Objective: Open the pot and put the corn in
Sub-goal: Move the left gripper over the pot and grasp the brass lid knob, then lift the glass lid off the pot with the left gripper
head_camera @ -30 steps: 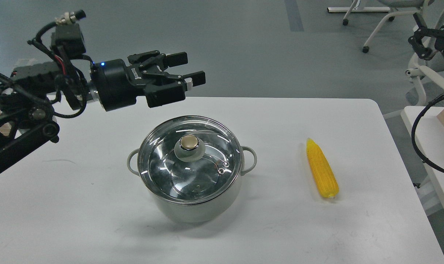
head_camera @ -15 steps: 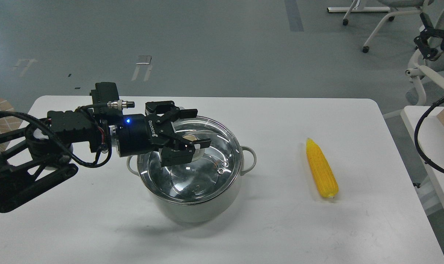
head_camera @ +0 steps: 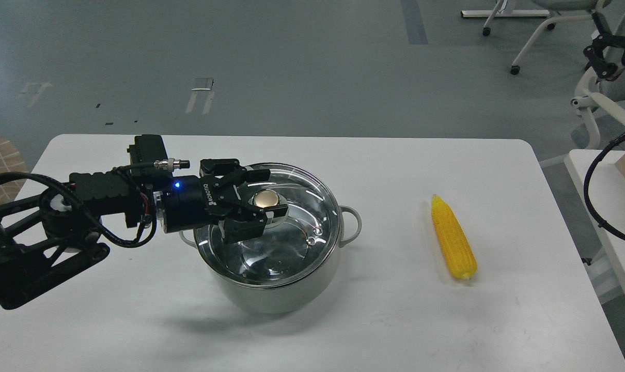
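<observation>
My gripper will uncover an empty pot point(head_camera: 285, 298) when it lifts the glass lid, because only shiny grey metal point(head_camera: 276, 251) shows through the lid.
The pale grey-green pot point(head_camera: 284, 294) stands mid-table with its glass lid point(head_camera: 297, 248) on it. My left gripper point(head_camera: 267, 194) reaches in from the left, low over the lid, and is open. Its two fingers stand on either side of the brass-coloured lid knob point(head_camera: 267, 198), one behind and one in front. The yellow corn point(head_camera: 453, 238) lies on the white table point(head_camera: 395, 320) to the right of the pot, pointed end away from me. A dark part of my right arm point(head_camera: 609, 51) shows at the top right edge, high above the table; its fingers cannot be made out.
A second white table point(head_camera: 614, 217) with a black cable stands at the right edge. Chair legs on castors point(head_camera: 529, 41) stand on the grey floor beyond. The pot's right loop handle point(head_camera: 353, 223) sticks out towards the corn.
My left gripper has come down from high above the pot to the lid, and its fingers now straddle the knob. The pot, lid and corn have not moved.
</observation>
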Available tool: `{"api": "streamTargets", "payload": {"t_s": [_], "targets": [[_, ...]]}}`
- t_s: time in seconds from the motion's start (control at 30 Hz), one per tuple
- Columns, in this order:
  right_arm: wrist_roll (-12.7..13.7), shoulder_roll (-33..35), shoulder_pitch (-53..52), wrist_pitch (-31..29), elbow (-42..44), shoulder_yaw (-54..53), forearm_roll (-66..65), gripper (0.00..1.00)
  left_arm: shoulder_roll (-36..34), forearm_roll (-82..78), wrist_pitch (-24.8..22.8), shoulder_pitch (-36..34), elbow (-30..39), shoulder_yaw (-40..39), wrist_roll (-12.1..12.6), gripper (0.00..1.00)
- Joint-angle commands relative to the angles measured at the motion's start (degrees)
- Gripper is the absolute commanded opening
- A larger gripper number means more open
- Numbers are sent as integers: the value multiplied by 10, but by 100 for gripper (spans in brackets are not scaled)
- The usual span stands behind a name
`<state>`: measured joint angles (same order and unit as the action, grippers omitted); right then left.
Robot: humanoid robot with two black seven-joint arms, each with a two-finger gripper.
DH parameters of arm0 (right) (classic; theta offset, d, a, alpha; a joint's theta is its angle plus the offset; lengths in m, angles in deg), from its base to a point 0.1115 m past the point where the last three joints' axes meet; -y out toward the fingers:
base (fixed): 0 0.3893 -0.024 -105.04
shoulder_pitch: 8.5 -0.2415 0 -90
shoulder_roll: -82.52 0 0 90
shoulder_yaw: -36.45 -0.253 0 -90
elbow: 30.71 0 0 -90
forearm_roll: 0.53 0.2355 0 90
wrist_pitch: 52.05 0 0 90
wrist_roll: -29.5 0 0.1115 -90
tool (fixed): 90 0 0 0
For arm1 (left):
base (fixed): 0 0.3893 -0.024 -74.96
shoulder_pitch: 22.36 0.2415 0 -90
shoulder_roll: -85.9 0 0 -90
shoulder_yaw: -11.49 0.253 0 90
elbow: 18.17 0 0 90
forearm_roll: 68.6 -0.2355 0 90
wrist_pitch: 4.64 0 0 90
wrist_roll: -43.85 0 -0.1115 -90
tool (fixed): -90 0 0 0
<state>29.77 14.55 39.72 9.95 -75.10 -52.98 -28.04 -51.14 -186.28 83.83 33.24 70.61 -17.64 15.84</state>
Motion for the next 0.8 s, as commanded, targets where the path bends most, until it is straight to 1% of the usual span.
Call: {"api": "streamTargets", "payload": {"t_s": [0.0, 0.2, 0.63, 0.67, 0.7, 0.77], "targets": [[0, 0, 2, 0, 1, 0, 0, 100, -1, -1, 7, 3, 0, 0, 0, 67], [0, 1, -2, 0, 4, 0, -1, 100, -1, -1, 26, 10, 0, 0, 0, 67], [0, -1, -5, 0, 8, -2, 0, 100, 0, 1, 38, 28, -6, 0, 0, 67], [0, -1, -5, 0, 8, -2, 0, 100, 0, 1, 45, 28, -7, 1, 0, 65], [0, -1, -5, 0, 9, -3, 0, 100, -1, 0, 47, 29, -11, 2, 0, 58], [0, -2, -4, 0, 9, -2, 0, 100, -1, 0, 47, 33, -13, 2, 0, 50]]}}
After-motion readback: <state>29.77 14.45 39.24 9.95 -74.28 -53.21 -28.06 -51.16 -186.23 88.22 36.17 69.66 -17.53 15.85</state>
